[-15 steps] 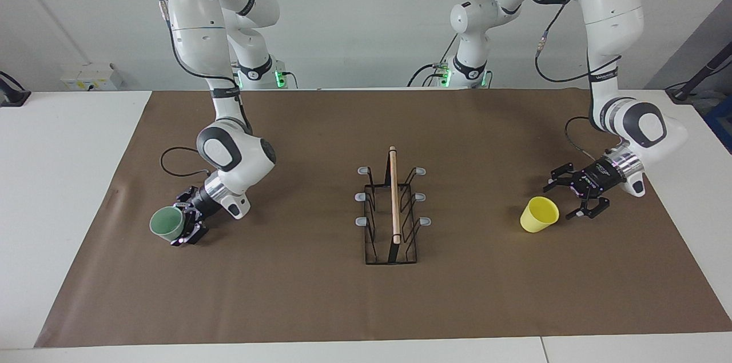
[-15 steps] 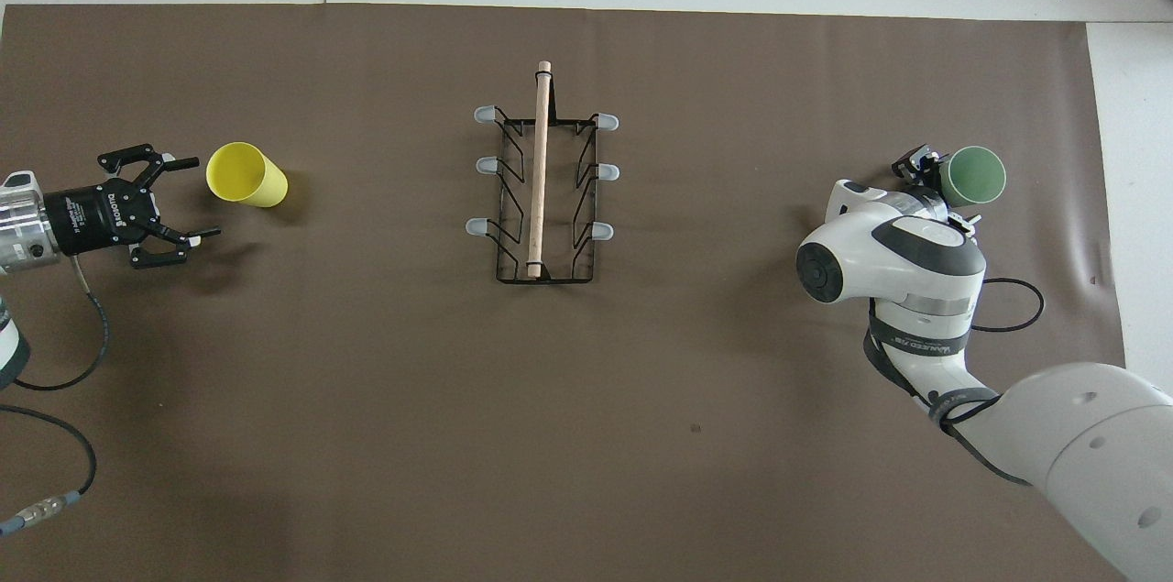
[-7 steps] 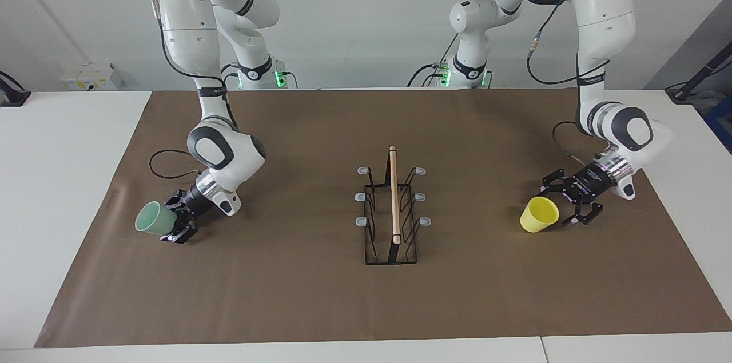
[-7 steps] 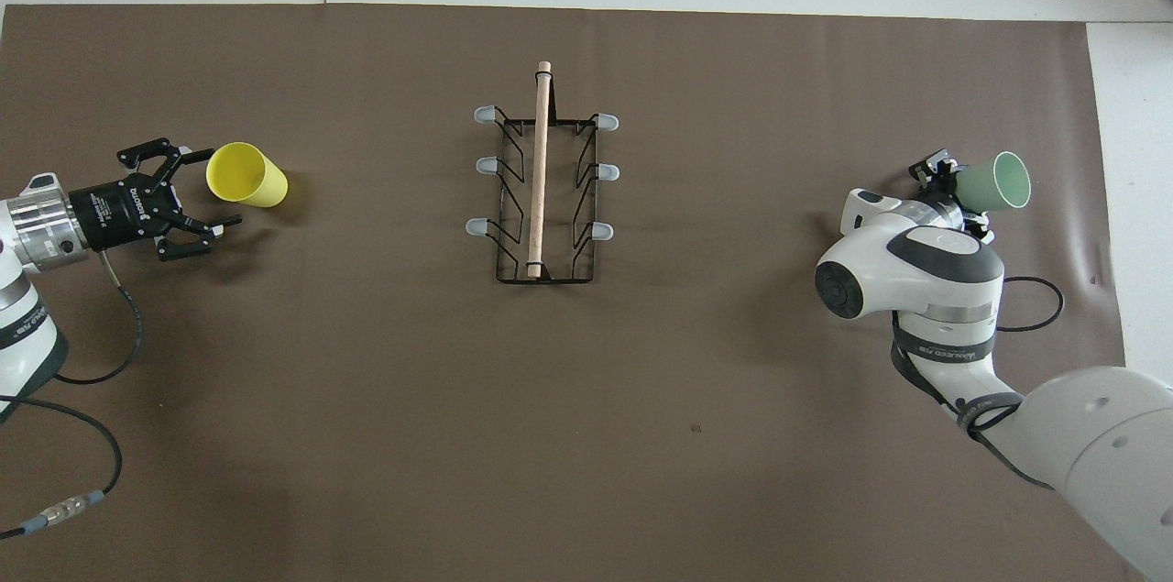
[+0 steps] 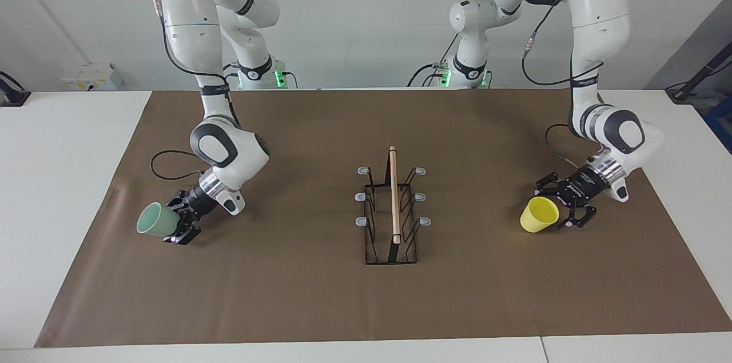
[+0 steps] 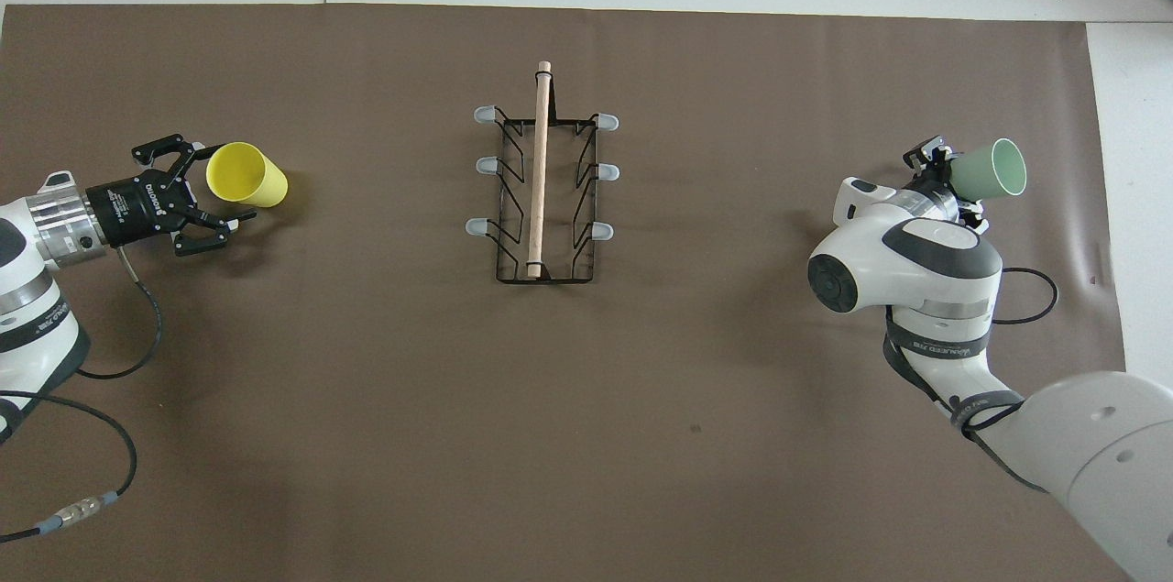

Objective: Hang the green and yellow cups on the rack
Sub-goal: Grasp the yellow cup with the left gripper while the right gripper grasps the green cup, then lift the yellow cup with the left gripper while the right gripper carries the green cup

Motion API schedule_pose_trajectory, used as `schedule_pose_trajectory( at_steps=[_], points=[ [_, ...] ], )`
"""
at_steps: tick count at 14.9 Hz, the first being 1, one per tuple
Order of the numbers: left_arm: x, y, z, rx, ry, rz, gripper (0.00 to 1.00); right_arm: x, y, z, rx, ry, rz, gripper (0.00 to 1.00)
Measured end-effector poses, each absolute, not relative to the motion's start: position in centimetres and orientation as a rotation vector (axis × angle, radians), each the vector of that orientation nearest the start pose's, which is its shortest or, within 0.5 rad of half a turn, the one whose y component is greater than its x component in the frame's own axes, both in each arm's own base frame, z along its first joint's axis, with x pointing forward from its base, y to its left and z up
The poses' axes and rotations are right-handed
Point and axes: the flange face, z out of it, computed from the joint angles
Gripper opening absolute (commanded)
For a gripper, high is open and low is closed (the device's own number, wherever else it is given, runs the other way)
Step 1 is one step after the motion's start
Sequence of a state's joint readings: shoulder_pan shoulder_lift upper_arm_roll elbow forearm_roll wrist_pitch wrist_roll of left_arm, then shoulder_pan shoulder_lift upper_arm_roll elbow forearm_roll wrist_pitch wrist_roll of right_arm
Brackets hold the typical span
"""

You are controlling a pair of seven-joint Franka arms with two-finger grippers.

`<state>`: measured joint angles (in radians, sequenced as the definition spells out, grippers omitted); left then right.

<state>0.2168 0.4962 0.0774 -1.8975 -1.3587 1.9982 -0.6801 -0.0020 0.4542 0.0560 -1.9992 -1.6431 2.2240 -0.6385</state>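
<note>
My gripper is to lower the yellow cup (image 6: 247, 174) over a wire's tip, and the cup will then hang tilted with its opening down, because the rack's pale-tipped wires (image 6: 478, 226) stick outward.
The yellow cup (image 5: 537, 216) (image 6: 247, 176) stands mouth up on the brown mat toward the left arm's end. My left gripper (image 5: 552, 205) (image 6: 223, 182) is low and open, one finger on either side of the cup's upper part. I cannot tell whether they touch it. My right gripper (image 5: 182, 224) (image 6: 948, 173) is shut on the pale green cup (image 5: 152, 220) (image 6: 992, 168). It holds the cup tipped on its side just above the mat at the right arm's end. The black wire rack (image 5: 372, 237) (image 6: 499, 234) with its wooden rod stands mid-table, its prongs bare.
The brown mat (image 5: 297, 294) covers most of the white table. Each arm trails a black cable on the mat near its wrist. The mat's edge runs close by the green cup.
My left gripper has moved in on the yellow cup until its open fingers flank it. My right gripper has turned the green cup's mouth outward and shifted it slightly.
</note>
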Motion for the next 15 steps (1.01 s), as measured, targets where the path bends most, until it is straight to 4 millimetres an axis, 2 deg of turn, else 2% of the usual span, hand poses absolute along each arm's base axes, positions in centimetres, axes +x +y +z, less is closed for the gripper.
schedule_pose_trajectory(
  at_steps=[3, 6, 7, 8, 9, 10, 13, 15],
  points=[
    [61.0, 10.5, 23.7, 1.239, 1.709, -0.593, 1.00, 62.0, 2.4, 27.3, 1.253, 1.792, -0.516, 0.00],
    [61.1, 10.0, 23.6, 1.233, 1.718, -0.581, 1.00, 62.2, 4.5, 32.4, 1.430, 1.809, -0.429, 0.00],
    [61.2, 9.9, 23.6, 1.229, 1.720, -0.578, 0.95, 62.0, 5.3, 33.8, 1.504, 1.815, -0.389, 0.00],
    [61.2, 9.7, 23.6, 1.228, 1.723, -0.574, 0.81, 61.7, 6.1, 35.2, 1.589, 1.823, -0.345, 0.00],
    [61.2, 9.5, 23.5, 1.227, 1.726, -0.570, 0.15, 61.4, 6.9, 36.4, 1.678, 1.828, -0.300, 0.00],
    [61.3, 9.4, 23.5, 1.224, 1.729, -0.567, 0.00, 61.0, 7.6, 37.5, 1.762, 1.829, -0.254, 0.00],
    [61.5, 9.1, 24.0, 1.232, 1.728, -0.542, 0.00, 60.3, 9.4, 39.5, 2.003, 1.817, -0.119, 0.00],
    [62.2, 7.6, 25.6, 1.267, 1.728, -0.482, 0.00, 59.9, 10.2, 40.4, 2.212, 1.790, -0.017, 0.00]
  ],
)
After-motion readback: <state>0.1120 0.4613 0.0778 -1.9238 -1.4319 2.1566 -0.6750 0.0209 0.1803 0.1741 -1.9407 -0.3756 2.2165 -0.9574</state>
